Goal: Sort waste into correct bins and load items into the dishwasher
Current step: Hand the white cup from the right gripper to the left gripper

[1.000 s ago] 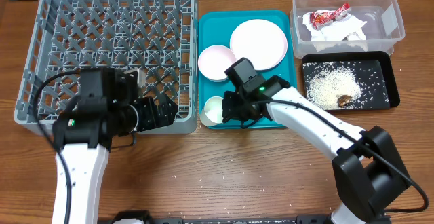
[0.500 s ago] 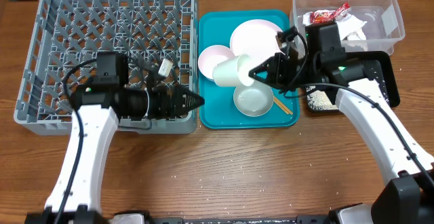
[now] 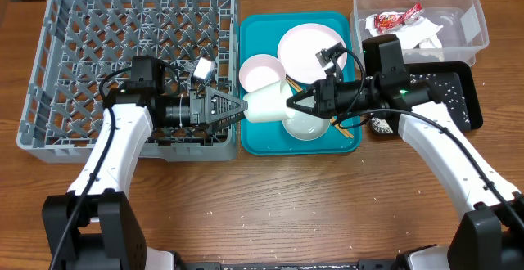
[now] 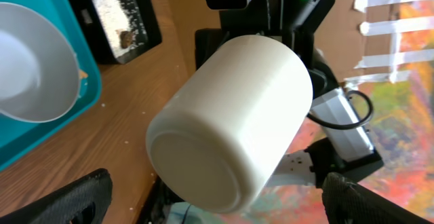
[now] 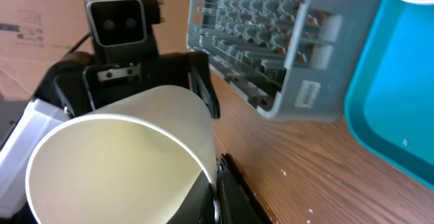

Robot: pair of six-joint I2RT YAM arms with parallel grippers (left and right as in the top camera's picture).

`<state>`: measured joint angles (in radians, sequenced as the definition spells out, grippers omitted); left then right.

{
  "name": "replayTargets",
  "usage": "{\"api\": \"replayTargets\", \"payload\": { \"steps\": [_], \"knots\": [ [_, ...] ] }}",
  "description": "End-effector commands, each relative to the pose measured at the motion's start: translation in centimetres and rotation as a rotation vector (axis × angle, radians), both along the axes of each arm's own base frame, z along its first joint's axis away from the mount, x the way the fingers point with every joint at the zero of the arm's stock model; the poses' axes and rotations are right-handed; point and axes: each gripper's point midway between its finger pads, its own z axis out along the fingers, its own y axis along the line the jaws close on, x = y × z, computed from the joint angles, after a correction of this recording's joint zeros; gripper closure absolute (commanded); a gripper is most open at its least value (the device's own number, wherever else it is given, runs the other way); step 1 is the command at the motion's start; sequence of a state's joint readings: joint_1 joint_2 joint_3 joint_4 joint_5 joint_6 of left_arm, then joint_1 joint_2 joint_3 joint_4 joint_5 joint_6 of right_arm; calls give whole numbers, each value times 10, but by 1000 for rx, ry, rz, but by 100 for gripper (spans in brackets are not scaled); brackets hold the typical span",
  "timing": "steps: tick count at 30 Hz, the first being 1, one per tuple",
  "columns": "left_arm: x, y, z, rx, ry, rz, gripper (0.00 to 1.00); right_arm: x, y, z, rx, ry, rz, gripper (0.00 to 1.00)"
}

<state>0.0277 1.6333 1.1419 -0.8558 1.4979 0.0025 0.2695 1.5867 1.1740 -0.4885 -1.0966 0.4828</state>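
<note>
The dish rack is on the left gripper's side while the robot's right gripper holds the small white cup's rim (image 3: 288,97), so the left gripper should take hold of the cup's base (image 3: 251,106).
My right gripper (image 3: 297,105) is shut on the rim of the small white cup (image 3: 266,105) and holds it sideways above the left edge of the teal tray (image 3: 254,143). In the right wrist view the right gripper (image 5: 218,183) pinches the cup's wall (image 5: 122,156). My left gripper (image 3: 229,108) is open, its tips at the cup's base. In the left wrist view the cup's bottom (image 4: 230,122) sits between the left gripper's spread fingers (image 4: 217,207). The grey dish rack (image 3: 57,74) is at the left. The plate (image 3: 311,49) and two bowls (image 3: 260,69) (image 3: 307,125) lie on the teal tray.
The clear tub (image 3: 475,24) at the back right holds the wrapper (image 3: 395,19) and napkin (image 3: 417,37). The black tray (image 3: 450,98) holds rice, partly under my right arm; the brown scrap (image 4: 124,39) shows in the left wrist view. The chopsticks (image 3: 348,125) peek out by the near bowl.
My right gripper lifted the cup up off the tray's left edge. My left gripper reached right and now brackets the cup's base.
</note>
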Motion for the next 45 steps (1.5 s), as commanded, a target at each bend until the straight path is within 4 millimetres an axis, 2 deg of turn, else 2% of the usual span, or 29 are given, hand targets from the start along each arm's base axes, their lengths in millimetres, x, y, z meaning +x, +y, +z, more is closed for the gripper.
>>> {"api": "replayTargets", "payload": {
  "steps": [1, 5, 10, 19, 21, 24, 28, 31, 34, 36, 40, 45],
  "knots": [
    [0, 0, 16, -79, -37, -19, 0, -6, 10, 8, 36, 11, 29, 96],
    [0, -1, 16, -79, -34, -22, 1, -3, 20, 12, 37, 9, 15, 96],
    [0, -1, 16, -80, -31, -22, 14, -2, 29, 3, -11, 17, -17, 96],
    [0, -1, 16, -80, -30, -22, 17, -2, 39, 5, -13, 6, -29, 96],
    [0, -1, 16, -79, -30, -22, 23, -3, 40, 4, -16, 8, -27, 96],
    [0, -1, 16, -80, -30, -22, 37, -4, 41, 4, -17, 10, -24, 96],
    [0, -1, 16, -78, -30, -22, 43, -6, 40, 1, -25, 24, -23, 96],
    [0, -1, 16, -78, -32, -22, 41, -7, 40, 0, -30, 32, -20, 96],
    [0, -1, 17, -79, -38, -21, 19, -9, 41, -1, -31, 35, -16, 96],
    [1, 0, 17, -79, -39, -20, 10, -11, 43, -1, -31, 34, -9, 96],
    [6, 3, 18, -79, -27, -11, 6, -15, 48, 0, -30, 32, 5, 96],
    [9, 3, 19, -80, -12, -8, 9, -14, 48, 1, -27, 25, 6, 96]
  ]
}}
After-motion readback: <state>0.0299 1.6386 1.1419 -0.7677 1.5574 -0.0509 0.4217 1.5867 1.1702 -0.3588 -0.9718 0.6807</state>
